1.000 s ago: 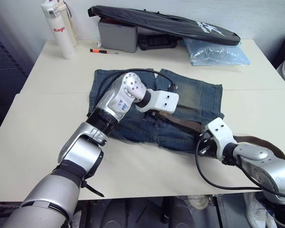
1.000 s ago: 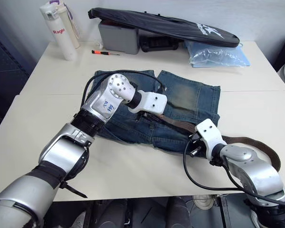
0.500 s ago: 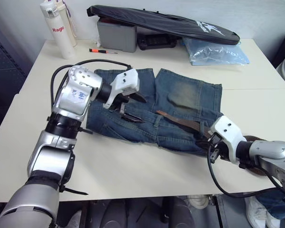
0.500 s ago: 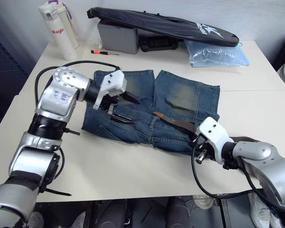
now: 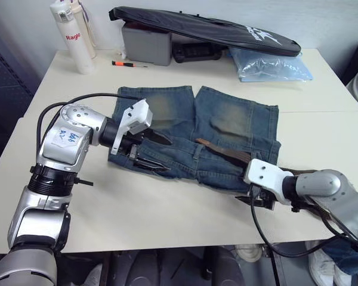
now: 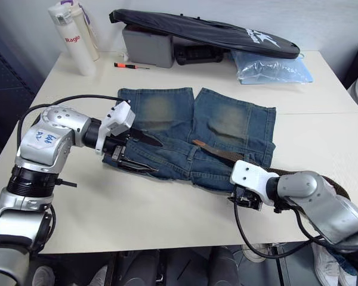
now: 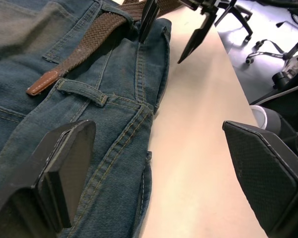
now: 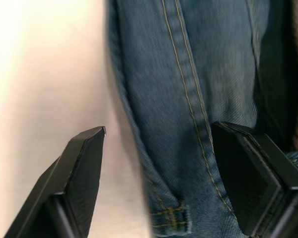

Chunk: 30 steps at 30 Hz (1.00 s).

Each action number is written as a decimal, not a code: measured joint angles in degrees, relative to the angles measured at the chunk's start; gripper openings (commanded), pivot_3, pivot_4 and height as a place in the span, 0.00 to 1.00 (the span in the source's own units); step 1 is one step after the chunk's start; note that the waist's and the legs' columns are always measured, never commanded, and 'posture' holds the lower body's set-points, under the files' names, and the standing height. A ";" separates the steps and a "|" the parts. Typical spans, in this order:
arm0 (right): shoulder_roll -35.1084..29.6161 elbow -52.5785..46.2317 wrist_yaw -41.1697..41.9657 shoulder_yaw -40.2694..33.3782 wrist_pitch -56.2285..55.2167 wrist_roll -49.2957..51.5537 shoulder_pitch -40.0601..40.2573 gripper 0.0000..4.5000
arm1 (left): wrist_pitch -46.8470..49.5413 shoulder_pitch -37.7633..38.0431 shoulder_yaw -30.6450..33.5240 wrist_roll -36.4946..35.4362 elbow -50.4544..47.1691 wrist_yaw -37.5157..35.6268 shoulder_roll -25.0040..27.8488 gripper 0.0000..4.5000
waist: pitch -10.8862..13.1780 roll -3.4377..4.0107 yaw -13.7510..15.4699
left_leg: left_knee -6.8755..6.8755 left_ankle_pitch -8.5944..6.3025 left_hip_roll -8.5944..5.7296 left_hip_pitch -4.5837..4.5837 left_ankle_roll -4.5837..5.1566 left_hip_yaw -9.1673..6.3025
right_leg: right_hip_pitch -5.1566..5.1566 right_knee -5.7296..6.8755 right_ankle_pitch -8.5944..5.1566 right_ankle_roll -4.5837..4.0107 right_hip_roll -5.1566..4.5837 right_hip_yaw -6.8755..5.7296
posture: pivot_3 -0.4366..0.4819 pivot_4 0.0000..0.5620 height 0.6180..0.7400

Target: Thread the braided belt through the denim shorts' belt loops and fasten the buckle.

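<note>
I can see the braided belt lying across the waistband, so its brown leather tip will move along when I pull the denim edge sideways.
The denim shorts lie flat on the table, waistband toward me. The braided belt lies slanted across the right half of the waistband, and its brown leather tip rests just short of a belt loop. The belt's other end trails off right behind my right arm; the buckle is hidden. My left gripper hovers open over the left part of the waistband, holding nothing. My right gripper stands open at the waistband's right end, straddling the denim edge and bare table.
At the back of the table stand white bottles, a small screwdriver, a grey box under a black bag, and a pale blue plastic bag. The table's front edge is close to my right gripper.
My left arm swung left off the middle of the shorts and its fingers spread wide. My right gripper slid left along the waistband edge and went from shut to open.
</note>
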 measured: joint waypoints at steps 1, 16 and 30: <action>0.16 0.96 0.48 0.14 -0.67 -0.63 -0.02 0.65 | 0.01 0.46 0.00 -0.13 -0.11 0.44 0.15 1.00 | 0.00 0.00 0.00 | 0.00 0.00 0.00 0.00 0.00 0.01 | 0.00 0.00 0.00 0.00 0.00 0.00 | 0.48 0.27 1.00; -7.94 26.94 12.90 -4.60 -48.13 -13.38 1.94 0.01 | 0.72 1.76 -0.03 -3.17 -0.85 5.06 0.43 1.00 | 0.00 0.00 0.00 | 0.01 0.00 0.00 0.02 -0.03 0.05 | 0.02 -0.01 0.00 0.01 0.00 0.01 | 0.48 0.27 1.00; -8.36 46.77 21.09 -6.69 -69.57 -14.06 -3.18 0.71 | -1.54 1.76 -1.45 -3.19 0.16 6.33 -2.08 1.00 | 0.05 0.09 -0.07 | 0.02 0.01 0.00 0.05 -0.04 0.10 | 0.02 -0.02 0.00 0.01 0.00 0.06 | 0.48 0.27 1.00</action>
